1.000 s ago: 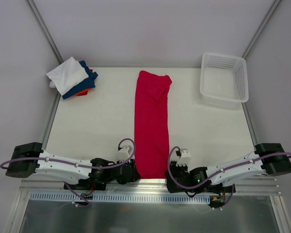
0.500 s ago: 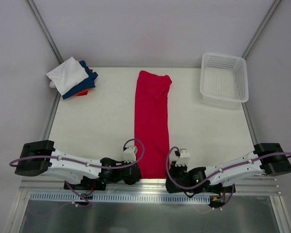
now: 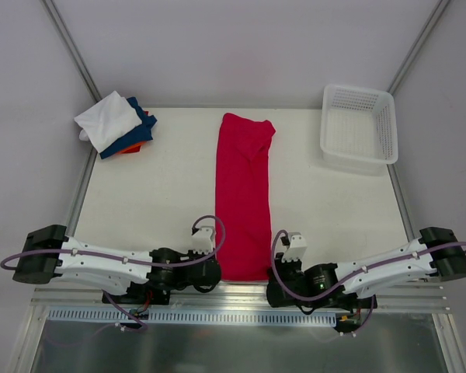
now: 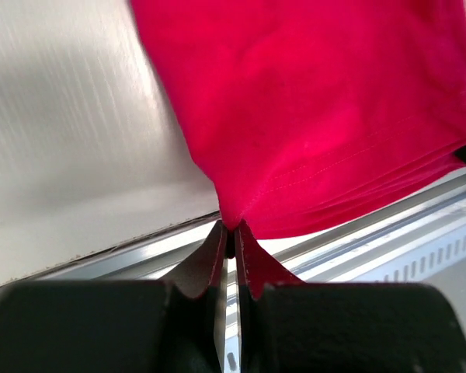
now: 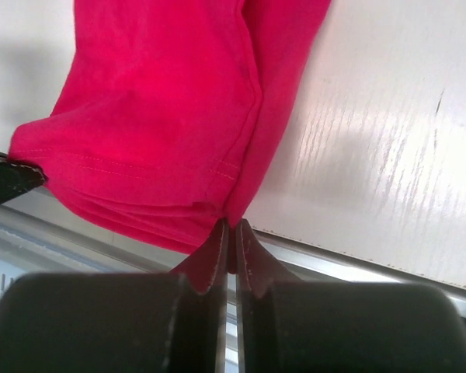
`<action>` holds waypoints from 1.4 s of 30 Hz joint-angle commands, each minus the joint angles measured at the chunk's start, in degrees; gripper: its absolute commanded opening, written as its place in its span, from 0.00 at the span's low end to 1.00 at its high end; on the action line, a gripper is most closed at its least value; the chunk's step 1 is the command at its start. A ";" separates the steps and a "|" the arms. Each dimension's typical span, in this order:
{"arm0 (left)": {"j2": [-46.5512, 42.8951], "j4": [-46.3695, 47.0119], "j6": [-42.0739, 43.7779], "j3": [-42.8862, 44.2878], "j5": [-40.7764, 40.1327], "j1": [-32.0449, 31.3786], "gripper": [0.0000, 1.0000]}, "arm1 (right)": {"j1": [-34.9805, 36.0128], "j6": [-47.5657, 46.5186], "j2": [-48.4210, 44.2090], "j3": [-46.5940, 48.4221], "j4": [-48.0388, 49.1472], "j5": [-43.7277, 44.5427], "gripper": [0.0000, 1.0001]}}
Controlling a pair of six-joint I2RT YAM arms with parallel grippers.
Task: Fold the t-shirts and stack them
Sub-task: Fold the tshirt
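I should keep carrying the hem forward with my left gripper until it lies by the far folds (image 3: 252,150), because both grippers are pinching the corners and the crimson-red strip (image 3: 243,194) lies straight.
A crimson-red t-shirt (image 3: 242,194) lies folded into a long narrow strip down the middle of the table, its near hem at the front edge. My left gripper (image 3: 216,273) is shut on the hem's left corner (image 4: 230,220). My right gripper (image 3: 273,277) is shut on the hem's right corner (image 5: 231,220). Both corners are lifted a little off the table edge. A stack of folded t-shirts sits at the far left: white (image 3: 107,119) on top, dark blue (image 3: 138,132) under it, orange (image 3: 129,147) peeking out below.
A white plastic lattice basket (image 3: 359,127) stands at the far right corner. A metal rail (image 3: 241,289) runs along the table's near edge under both grippers. Slanted frame posts rise at the back left and back right.
Both grippers have closed in on the near hem of the red t-shirt and taken hold of its corners. The left arm shifted right then slightly back; the hem now sits a little gathered.
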 commanded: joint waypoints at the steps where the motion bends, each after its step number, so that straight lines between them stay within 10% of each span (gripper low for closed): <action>1: -2.87 -5.25 2.58 3.49 -5.16 -0.44 0.00 | -0.37 -2.26 -2.94 2.01 -4.09 3.94 0.01; 26: -0.24 -5.26 28.15 17.11 -7.89 20.56 0.00 | -29.97 -41.43 -8.31 12.20 0.81 -3.17 0.01; 42: 11.62 6.42 44.59 25.82 1.24 36.02 0.00 | -52.74 -61.32 6.80 20.46 16.03 -22.85 0.01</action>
